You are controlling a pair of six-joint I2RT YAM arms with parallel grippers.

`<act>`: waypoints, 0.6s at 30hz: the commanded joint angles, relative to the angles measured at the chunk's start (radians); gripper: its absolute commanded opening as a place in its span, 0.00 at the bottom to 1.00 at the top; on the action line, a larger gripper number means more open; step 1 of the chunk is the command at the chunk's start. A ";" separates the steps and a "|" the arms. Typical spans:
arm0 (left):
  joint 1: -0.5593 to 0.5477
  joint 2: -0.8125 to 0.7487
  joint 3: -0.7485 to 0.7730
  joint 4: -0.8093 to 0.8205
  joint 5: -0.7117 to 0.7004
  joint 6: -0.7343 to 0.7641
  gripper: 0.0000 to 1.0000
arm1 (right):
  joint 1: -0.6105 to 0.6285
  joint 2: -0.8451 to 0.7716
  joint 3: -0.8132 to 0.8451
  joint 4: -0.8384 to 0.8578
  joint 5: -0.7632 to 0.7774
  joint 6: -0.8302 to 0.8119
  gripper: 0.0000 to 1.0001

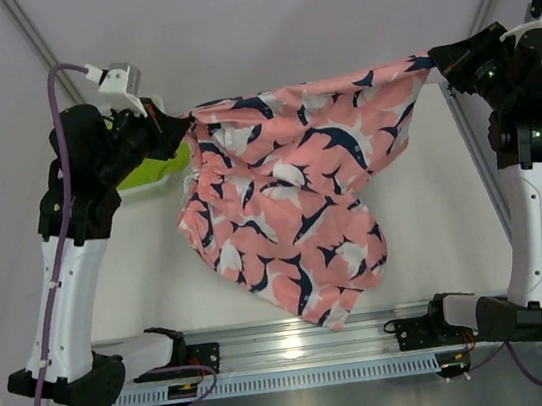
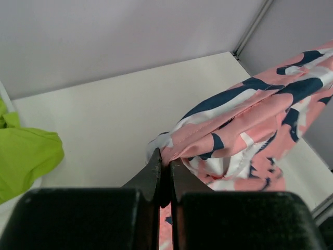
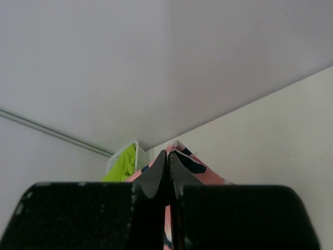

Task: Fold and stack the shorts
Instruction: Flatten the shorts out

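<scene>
The robot should swing the shorts toward the front bar (image 1: 300,338), then move them outward over the table and lay them flat, because creases bunch the shorts (image 1: 210,171) beneath its left gripper.
The coral-pink shorts (image 1: 299,189) with navy and white print hang stretched between both arms above the table, the lower part drooping toward the front rail. My left gripper (image 1: 182,125) is shut on their left top corner; in the left wrist view the cloth (image 2: 250,120) is pinched at the fingertips of that gripper (image 2: 166,161). My right gripper (image 1: 433,64) is shut on the right top corner; in the right wrist view the pink cloth (image 3: 200,169) shows beside that gripper's (image 3: 167,153) tips. The lime-green shorts (image 1: 157,168) lie in the basket behind the left arm, also lime-green (image 2: 26,156) in the left wrist view.
A white mesh basket (image 3: 140,156) stands at the left side of the table, mostly hidden by the left arm. The metal rail (image 1: 301,345) with both arm bases runs along the near edge. Grey walls enclose the back and sides.
</scene>
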 commanded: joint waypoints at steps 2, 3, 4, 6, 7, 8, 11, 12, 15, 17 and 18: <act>0.082 0.031 0.126 0.092 0.245 -0.073 0.00 | 0.003 0.037 0.109 0.162 -0.045 -0.001 0.00; 0.082 0.035 0.146 0.099 0.277 -0.068 0.00 | 0.003 0.043 0.141 0.172 -0.049 -0.004 0.00; 0.082 0.032 0.157 0.115 0.290 -0.070 0.00 | 0.003 0.049 0.158 0.174 -0.059 -0.012 0.00; 0.082 0.003 0.157 0.135 0.310 -0.073 0.00 | 0.003 0.039 0.184 0.173 -0.065 -0.018 0.00; 0.082 -0.014 0.150 0.158 0.333 -0.077 0.00 | 0.003 0.025 0.177 0.182 -0.065 -0.020 0.00; 0.082 -0.031 0.143 0.169 0.344 -0.082 0.00 | 0.003 0.005 0.164 0.191 -0.062 -0.018 0.00; 0.082 -0.109 0.082 0.220 0.396 -0.108 0.00 | 0.003 -0.122 0.108 0.216 -0.054 -0.020 0.00; 0.082 -0.157 0.053 0.230 0.397 -0.119 0.00 | 0.003 -0.151 0.095 0.216 -0.051 -0.020 0.00; 0.082 -0.241 -0.008 0.263 0.402 -0.137 0.00 | 0.003 -0.263 0.063 0.206 -0.027 -0.020 0.00; 0.082 -0.269 -0.022 0.273 0.408 -0.145 0.00 | 0.003 -0.308 0.066 0.185 -0.014 -0.020 0.00; 0.082 -0.280 -0.019 0.277 0.410 -0.153 0.00 | 0.003 -0.346 0.071 0.179 0.000 -0.023 0.00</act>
